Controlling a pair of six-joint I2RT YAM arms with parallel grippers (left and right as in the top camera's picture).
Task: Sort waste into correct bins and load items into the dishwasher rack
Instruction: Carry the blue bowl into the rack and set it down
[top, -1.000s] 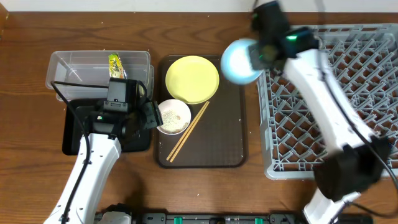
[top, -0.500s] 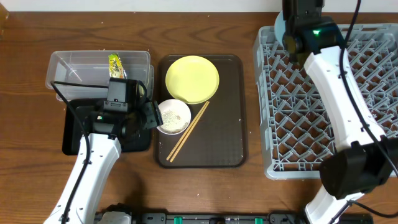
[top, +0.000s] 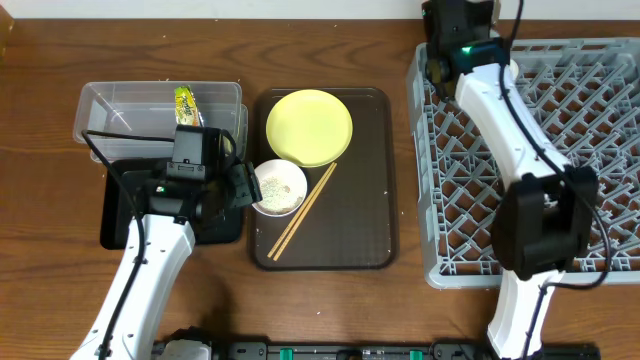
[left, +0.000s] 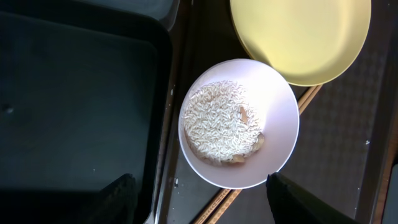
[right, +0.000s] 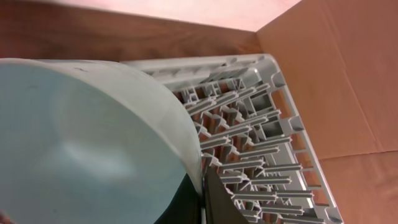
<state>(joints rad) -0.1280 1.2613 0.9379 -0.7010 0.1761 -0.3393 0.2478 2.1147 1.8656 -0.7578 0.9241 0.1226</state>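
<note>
The light blue bowl (right: 93, 143) is held by its rim and hangs tilted above the far corner of the rack, so the robot's right gripper should keep going down until the pegs (top: 438, 106) hold the bowl up.
My right gripper (right: 202, 186) is shut on the rim of the light blue bowl (right: 81, 143) and holds it tilted over the far left corner of the grey dishwasher rack (top: 560, 170). The rack's pegs (right: 249, 124) show beside the bowl. My left gripper (left: 202, 199) is open just above the whitish-pink bowl (left: 273, 143), which holds the white rice crumbs (left: 217, 121). The pale-yellow plate (top: 309, 126) and the two chopsticks (top: 303, 211) lie on the brown tray. The green-and-yellow wrapper (top: 187, 105) lies in the clear tub (top: 120, 100). The white cup is on the rack, partly hidden by my right arm.
The dark brown serving tray (top: 365, 225) lies between the bins and the rack. The black tray (top: 118, 215) sits under my left arm, just left of the pink bowl, and also shows in the left wrist view (left: 74, 106). A cardboard wall (right: 348, 74) stands beyond the rack.
My right arm has carried the blue bowl from above the brown tray's right edge to the rack's far left corner. The left arm has not moved.
</note>
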